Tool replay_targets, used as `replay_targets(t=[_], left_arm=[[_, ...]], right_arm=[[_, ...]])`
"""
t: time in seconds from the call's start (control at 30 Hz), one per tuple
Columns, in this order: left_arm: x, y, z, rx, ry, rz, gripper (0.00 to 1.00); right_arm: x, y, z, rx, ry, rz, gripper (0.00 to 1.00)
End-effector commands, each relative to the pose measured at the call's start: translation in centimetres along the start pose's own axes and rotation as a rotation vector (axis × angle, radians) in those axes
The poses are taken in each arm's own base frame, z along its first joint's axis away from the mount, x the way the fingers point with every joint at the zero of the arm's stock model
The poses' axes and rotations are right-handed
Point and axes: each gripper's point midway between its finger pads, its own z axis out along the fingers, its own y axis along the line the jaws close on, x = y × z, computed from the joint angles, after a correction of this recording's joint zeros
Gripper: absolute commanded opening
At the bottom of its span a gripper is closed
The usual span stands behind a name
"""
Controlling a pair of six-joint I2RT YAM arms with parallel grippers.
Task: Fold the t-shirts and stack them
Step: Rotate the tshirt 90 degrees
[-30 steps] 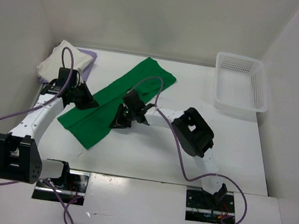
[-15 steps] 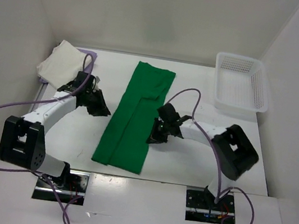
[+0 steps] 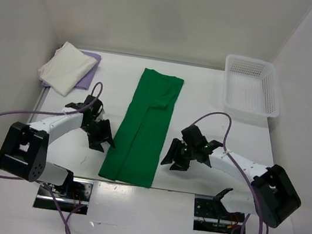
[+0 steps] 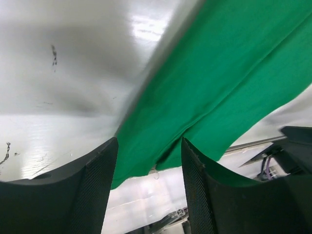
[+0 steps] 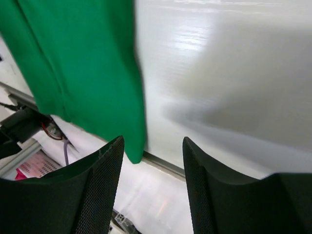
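Note:
The green t-shirt lies at a slant with its near end on the table's edge (image 3: 126, 182), so my right gripper should pull its far corner (image 3: 180, 81) away from me before I fold the t-shirt's near end.
The bright green t-shirt (image 3: 142, 129) lies flat as a long narrow strip from close to the back edge to the near edge, a fold line running down its length. My left gripper (image 3: 100, 138) stands open just left of it, nothing between its fingers; the left wrist view shows the green t-shirt (image 4: 219, 83) ahead of the open left gripper (image 4: 148, 185). My right gripper (image 3: 175, 155) stands open just right of the strip. In the right wrist view the green t-shirt's corner (image 5: 83, 63) lies ahead-left of the right gripper (image 5: 152, 185). The cream t-shirt (image 3: 66, 67) rests folded on the lavender t-shirt (image 3: 92, 59) at far left.
A white mesh basket (image 3: 252, 88) stands at the far right corner. White walls close in the left, back and right sides. The table's near edge with its metal rail (image 5: 165, 165) runs just under the green shirt's lower end.
The green shirt swung from a diagonal to lie straight toward the near edge. Both grippers opened, let it go and moved to either side near its lower end.

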Motion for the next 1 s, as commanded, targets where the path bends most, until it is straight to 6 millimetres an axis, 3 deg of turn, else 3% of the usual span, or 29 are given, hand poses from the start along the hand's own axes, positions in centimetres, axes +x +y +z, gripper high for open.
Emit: replay_targets(t=[0.0,0.07,0.1,0.17,0.2,0.23,0.27,0.3,0.37,0.4,0.43,0.47,0.5,0.53,0.57,0.63,0.7,0.73,0.77,0.83,0.87,0.97], left_arm=[[-2.9,-2.5,-1.1,0.062,-0.076,0.015,0.62],[-5.2,-3.5,-0.6,0.047,-0.120,0.041,0.62],[-7.3,-5.1,-1.5,0.069,-0.175,0.061,0.62],[-9.9,-6.7,-1.1,0.076,-0.220,0.095,0.62],[-11.5,-6.7,-1.1,0.035,-0.267,0.093,0.62],[-13.7,-8.0,-1.8,0.046,-0.321,0.117,0.62],[-14.7,-7.7,-0.4,0.016,-0.308,0.117,0.62],[-15.9,-7.6,0.1,-0.010,-0.332,0.114,0.62],[-17.1,-7.5,1.6,-0.037,-0.315,0.115,0.62],[-16.7,-7.7,2.1,-0.021,-0.286,0.115,0.59],[-16.5,-7.9,2.1,-0.007,-0.274,0.117,0.59],[-16.5,-8.3,1.9,0.020,-0.288,0.127,0.58],[-15.6,-8.0,2.2,0.032,-0.271,0.115,0.58],[-15.6,-8.3,1.6,0.051,-0.297,0.124,0.58],[-15.1,-8.2,1.6,0.057,-0.288,0.115,0.58],[-14.3,-7.5,2.0,0.052,-0.266,0.110,0.58],[-13.7,-7.6,2.0,0.068,-0.248,0.111,0.58],[-13.4,-7.3,2.0,0.065,-0.244,0.110,0.58],[-13.4,-7.3,2.0,0.065,-0.244,0.110,0.58],[-13.1,-7.6,1.4,0.081,-0.250,0.116,0.58],[-13.1,-7.6,1.4,0.081,-0.250,0.116,0.58],[-13.0,-7.8,0.9,0.086,-0.257,0.119,0.58]], right_arm=[[-1.5,0.9,0.6,-0.023,-0.045,0.016,0.57],[-5.1,2.8,0.7,-0.055,-0.126,-0.012,0.56],[-7.1,3.3,1.6,-0.037,-0.144,-0.009,0.53],[-10.0,3.3,2.3,-0.025,-0.183,-0.001,0.43],[-12.7,3.1,2.5,-0.020,-0.215,0.038,0.39],[-14.2,3.1,2.4,-0.019,-0.245,0.039,0.38],[-15.8,3.0,2.3,-0.015,-0.280,0.051,0.38],[-18.7,3.5,1.3,-0.023,-0.340,0.059,0.38],[-21.6,2.3,1.7,0.012,-0.378,0.089,0.46],[-24.4,2.3,0.7,0.012,-0.434,0.102,0.46],[-25.6,1.1,1.6,0.037,-0.439,0.126,0.46],[-27.6,1.1,1.2,0.037,-0.473,0.126,0.46],[-29.3,-0.1,1.0,0.045,-0.496,0.155,0.46],[-30.1,-1.4,2.5,0.059,-0.476,0.178,0.46],[-31.4,-0.4,2.4,0.012,-0.470,0.172,0.46],[-32.5,-1.3,4.1,0.020,-0.449,0.187,0.46],[-34.5,0.2,4.2,-0.019,-0.463,0.159,0.46],[-34.6,-0.7,5.6,0.000,-0.440,0.171,0.46],[-35.9,0.3,5.5,-0.021,-0.451,0.160,0.46],[-36.3,0.1,6.7,-0.018,-0.421,0.179,0.43],[-37.5,-0.1,7.4,-0.029,-0.423,0.182,0.43],[-38.8,1.2,7.9,-0.080,-0.417,0.195,0.41]])
